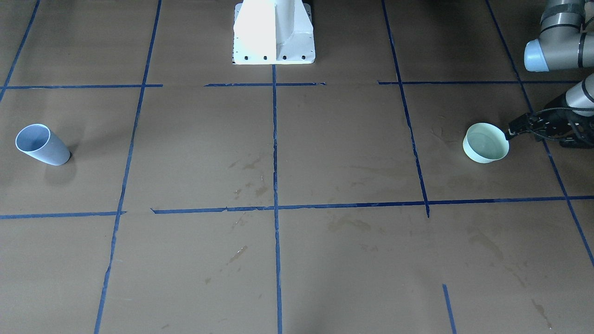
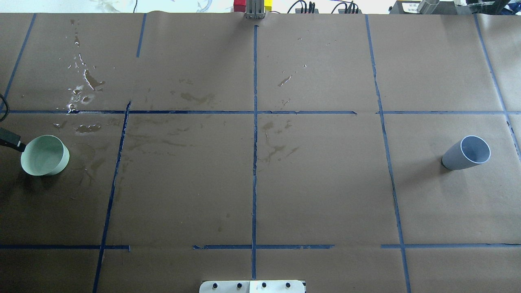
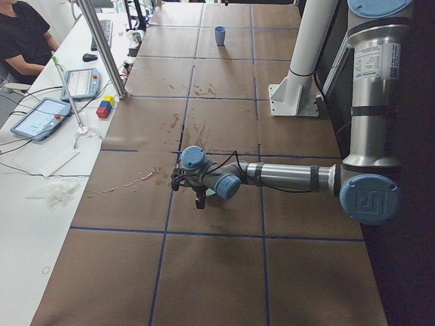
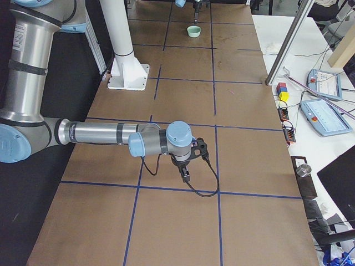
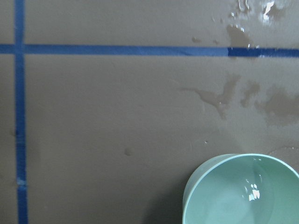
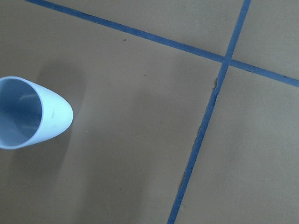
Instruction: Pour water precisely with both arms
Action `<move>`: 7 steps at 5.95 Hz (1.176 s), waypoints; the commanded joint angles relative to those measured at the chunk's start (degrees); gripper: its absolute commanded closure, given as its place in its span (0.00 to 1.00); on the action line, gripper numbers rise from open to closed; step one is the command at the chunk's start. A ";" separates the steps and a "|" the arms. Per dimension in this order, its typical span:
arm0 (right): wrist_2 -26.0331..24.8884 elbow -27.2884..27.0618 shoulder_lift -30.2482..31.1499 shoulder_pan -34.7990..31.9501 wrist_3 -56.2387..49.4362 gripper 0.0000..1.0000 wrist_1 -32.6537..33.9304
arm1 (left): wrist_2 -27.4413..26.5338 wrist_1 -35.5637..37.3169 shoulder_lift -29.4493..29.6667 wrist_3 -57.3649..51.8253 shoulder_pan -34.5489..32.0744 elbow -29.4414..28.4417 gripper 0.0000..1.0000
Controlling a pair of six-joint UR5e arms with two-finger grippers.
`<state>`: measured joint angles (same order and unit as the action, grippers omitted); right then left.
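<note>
I expect the water to ripple but stay inside the pale green bowl when I carry the bowl, because glints show water well below the bowl's rim.
A pale green bowl holding water stands on the brown paper at the robot's far left. My left gripper hangs just beside the bowl's outer rim, pointing down and looking open. One of its fingers touches or nearly touches the rim. A blue-grey cup stands upright at the far right with nothing showing inside. My right gripper hovers above that area, wide open.
Blue tape lines split the paper into squares. Wet patches lie beyond the bowl. The white pedestal stands at the robot's edge. A side bench carries tablets, coloured blocks and a metal post, with a seated person.
</note>
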<state>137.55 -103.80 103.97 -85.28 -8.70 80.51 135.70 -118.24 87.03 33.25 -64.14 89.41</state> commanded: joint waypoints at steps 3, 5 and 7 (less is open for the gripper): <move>0.00 0.00 0.00 0.03 -0.09 0.00 0.00 | 0.00 -0.15 1.30 -0.11 3.49 -2.40 0.39; 0.00 0.00 0.00 0.03 -0.09 0.00 -0.09 | 0.09 -0.24 2.00 0.06 3.50 -2.40 0.93; -0.09 0.00 -0.09 -0.06 0.00 0.00 0.00 | 0.79 -0.15 2.97 -0.02 3.41 -1.09 1.00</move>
<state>137.52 -103.83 103.95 -85.32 -8.77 80.45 136.13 -118.45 89.43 33.24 -60.67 87.60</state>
